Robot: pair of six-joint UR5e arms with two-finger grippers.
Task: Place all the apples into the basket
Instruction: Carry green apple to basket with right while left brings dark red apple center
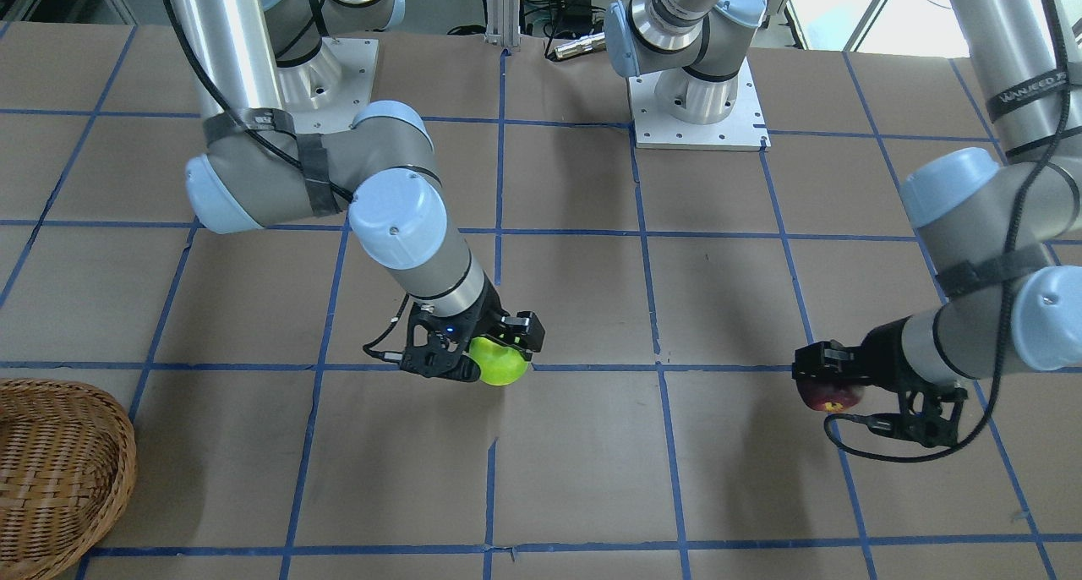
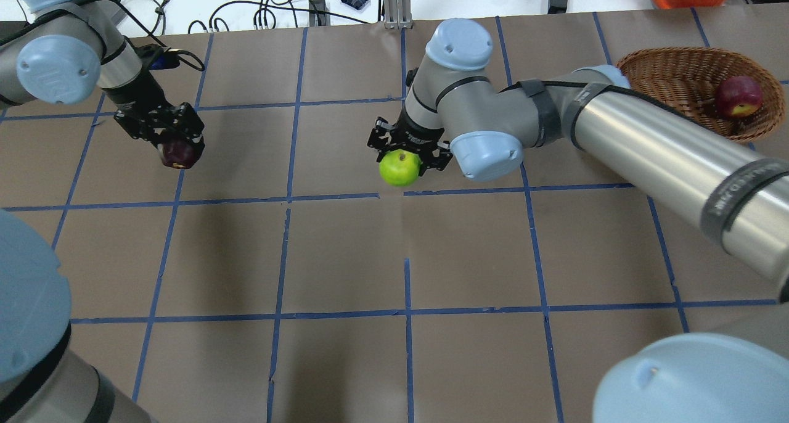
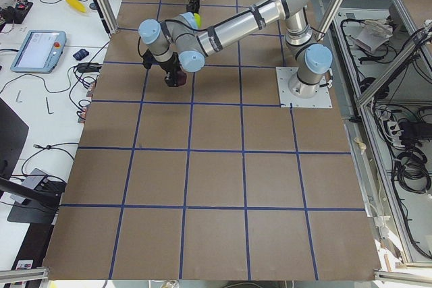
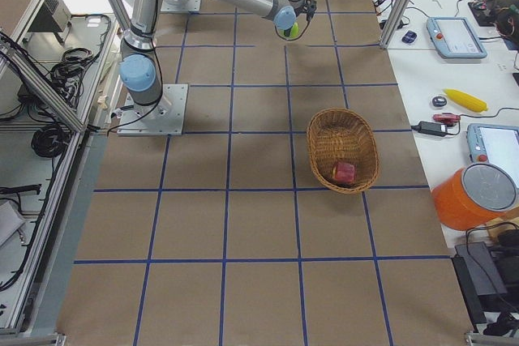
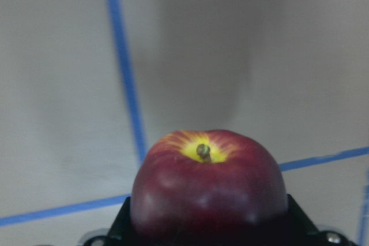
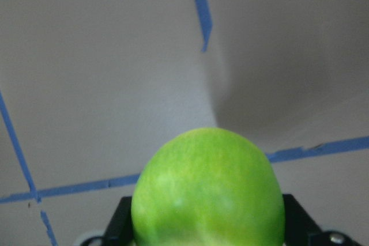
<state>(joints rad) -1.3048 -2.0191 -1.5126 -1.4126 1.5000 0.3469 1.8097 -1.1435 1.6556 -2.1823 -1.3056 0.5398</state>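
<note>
The dark maroon apple is in my left gripper, far from the wicker basket, so next I put the apple down in the middle of the table for my right gripper.
My right gripper [image 2: 404,158] is shut on the lime green apple [image 2: 399,168] and holds it above the table's middle; it also shows in the front view [image 1: 499,359] and the right wrist view [image 6: 207,191]. My left gripper [image 2: 175,144] is shut on the dark maroon apple [image 2: 179,153] with a yellow spot, seen also in the front view [image 1: 831,395] and the left wrist view [image 5: 207,185], held off the table at the far left. The red apple [image 2: 737,97] lies in the wicker basket [image 2: 672,78] at the far right.
The table [image 2: 345,256] is brown paper with a blue tape grid. The arm bases [image 1: 697,111] stand at the robot's edge. Cables, tablets and an orange container [image 4: 478,196] sit on the side bench past the basket.
</note>
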